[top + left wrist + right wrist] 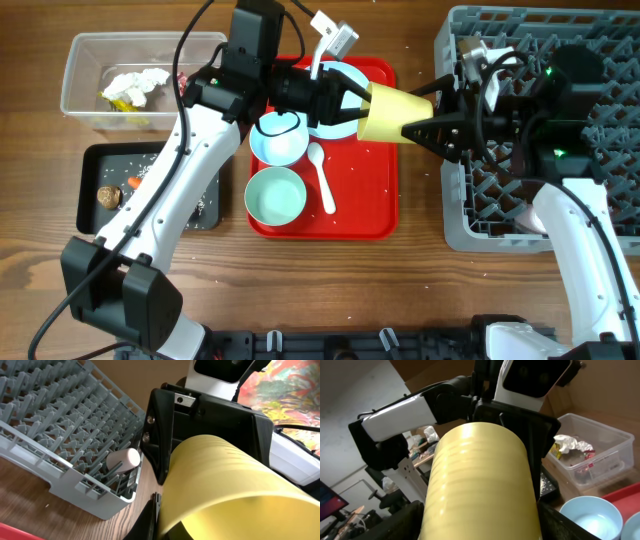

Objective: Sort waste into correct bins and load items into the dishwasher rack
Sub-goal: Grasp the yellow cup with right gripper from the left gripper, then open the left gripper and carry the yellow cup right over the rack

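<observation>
The free rack space (627, 212) beside the pink cup lies beyond my left gripper's reach, so my right gripper should take the yellow cup by its narrow end (424, 108).
The yellow cup (385, 112) hangs on its side in the air between the red tray and the dishwasher rack (470, 230). My left gripper (360, 100) is shut on the cup's rim, one finger outside the wall and one inside (167, 525). My right gripper (415, 128) is shut on the cup's narrow end (480, 485). A pink cup (123, 460) lies among the pegs at the rack's corner (60, 425).
The red tray (370, 200) holds a pale blue plate (345, 75), a pale blue bowl, a pale green bowl and a white spoon (322, 175). The clear tub (100, 55) holds tissue (135, 85). A brown lump (107, 196), a carrot (133, 182) and rice lie in the black tray (100, 160).
</observation>
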Motion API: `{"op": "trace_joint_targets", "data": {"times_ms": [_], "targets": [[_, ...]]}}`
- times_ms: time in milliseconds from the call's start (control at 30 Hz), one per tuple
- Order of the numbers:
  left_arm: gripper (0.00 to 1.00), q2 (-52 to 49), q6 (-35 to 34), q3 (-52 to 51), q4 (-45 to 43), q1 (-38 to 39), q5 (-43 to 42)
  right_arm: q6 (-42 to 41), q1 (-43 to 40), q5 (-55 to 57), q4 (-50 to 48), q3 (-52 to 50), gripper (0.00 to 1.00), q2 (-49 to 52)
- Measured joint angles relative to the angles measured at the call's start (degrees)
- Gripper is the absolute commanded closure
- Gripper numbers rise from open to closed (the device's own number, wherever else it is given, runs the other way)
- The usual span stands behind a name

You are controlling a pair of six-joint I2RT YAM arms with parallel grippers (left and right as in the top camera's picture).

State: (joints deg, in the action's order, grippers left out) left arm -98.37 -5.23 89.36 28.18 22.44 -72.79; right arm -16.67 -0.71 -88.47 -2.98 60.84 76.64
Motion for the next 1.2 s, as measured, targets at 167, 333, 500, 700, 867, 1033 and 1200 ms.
{"op": "trace_joint_targets", "data": {"times_ms": [167, 333, 500, 700, 867, 1033, 1200], "targets": [[0.96, 0.0, 0.0, 0.0, 0.0, -0.04, 0.7, 0.24, 0.66, -0.87, 2.1, 0.02, 0.3, 1.86], [0.96, -0.11, 0.02, -0.02, 0.0, -0.22, 1.55, 0.24, 0.68, -0.87, 2.27, 0.02, 0.35, 2.51], [0.94, -0.11, 0.02, -0.02, 0.0, -0.22, 1.57, 0.24, 0.68, -0.87, 2.27, 0.02, 0.48, 2.54], [0.84, -0.11, -0.02, -0.02, -0.17, -0.22, 1.77, 0.24, 0.92, -0.87, 2.29, 0.02, 0.54, 2.56], [0.83, -0.11, -0.02, -0.02, -0.17, -0.22, 1.79, 0.24, 0.9, -0.87, 2.29, 0.02, 0.55, 2.56], [0.83, -0.11, -0.02, -0.02, -0.17, -0.22, 1.92, 0.2, -2.43, -0.9, 2.29, 0.02, 0.55, 2.56], [0.83, -0.11, -0.02, -0.02, 0.04, -1.14, 2.84, -0.02, -6.56, -0.9, 2.43, 0.02, 0.55, 2.56]]}}
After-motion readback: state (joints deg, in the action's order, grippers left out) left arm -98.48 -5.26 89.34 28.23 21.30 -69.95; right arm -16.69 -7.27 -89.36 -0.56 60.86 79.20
